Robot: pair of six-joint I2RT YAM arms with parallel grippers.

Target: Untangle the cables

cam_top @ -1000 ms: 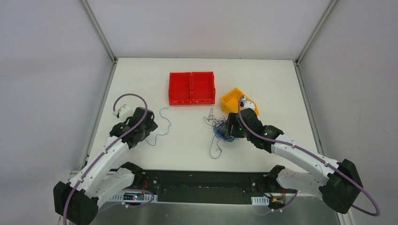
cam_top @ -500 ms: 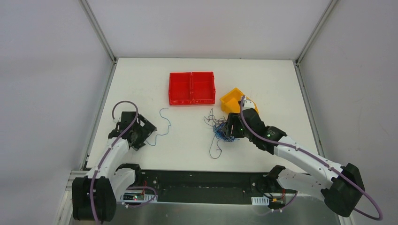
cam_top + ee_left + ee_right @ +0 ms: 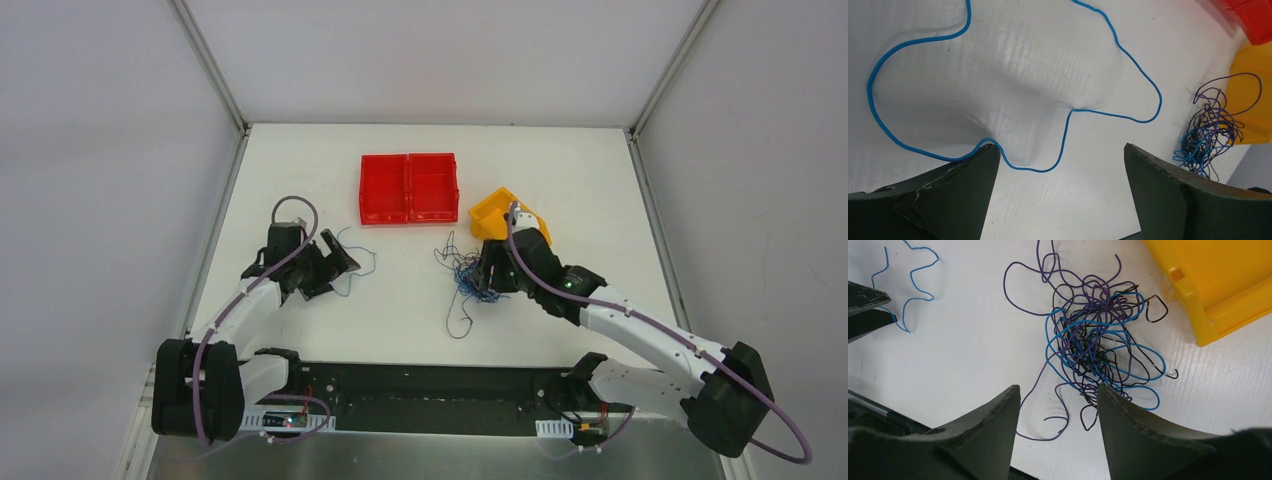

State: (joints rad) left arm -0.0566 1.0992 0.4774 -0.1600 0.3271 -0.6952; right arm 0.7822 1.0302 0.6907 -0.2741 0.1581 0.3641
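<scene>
I expect the blue cable (image 3: 1138, 65) to stay wavy instead of hanging straight when I pick it up and carry it, because it lies in sharp kinks (image 3: 1072, 110).
The cables are thin curly wires. Most form a blue, purple and black tangle (image 3: 463, 272) (image 3: 1093, 340) (image 3: 1208, 130) on the white table, just left of the yellow bin. One blue cable (image 3: 366, 260) (image 3: 1068, 125) (image 3: 913, 285) lies apart to the left. My left gripper (image 3: 338, 266) (image 3: 1059, 147) is open wide, low over this blue cable, whose bend passes its left fingertip (image 3: 983, 160). My right gripper (image 3: 484, 278) (image 3: 1058, 387) is open at the near edge of the tangle. A loose purple loop lies between its fingers, and its right fingertip (image 3: 1108, 395) meets the tangle's edge.
A red two-compartment bin (image 3: 409, 187) (image 3: 1253, 20) stands behind the middle of the table. A yellow bin (image 3: 497, 215) (image 3: 1218, 285) (image 3: 1248, 80) sits tilted just beyond my right gripper. The table's near edge and dark base rail (image 3: 430, 385) lie close behind both grippers.
My left arm has swung right and forward, bringing its open gripper over the single blue cable. The right arm and the tangle have barely shifted.
</scene>
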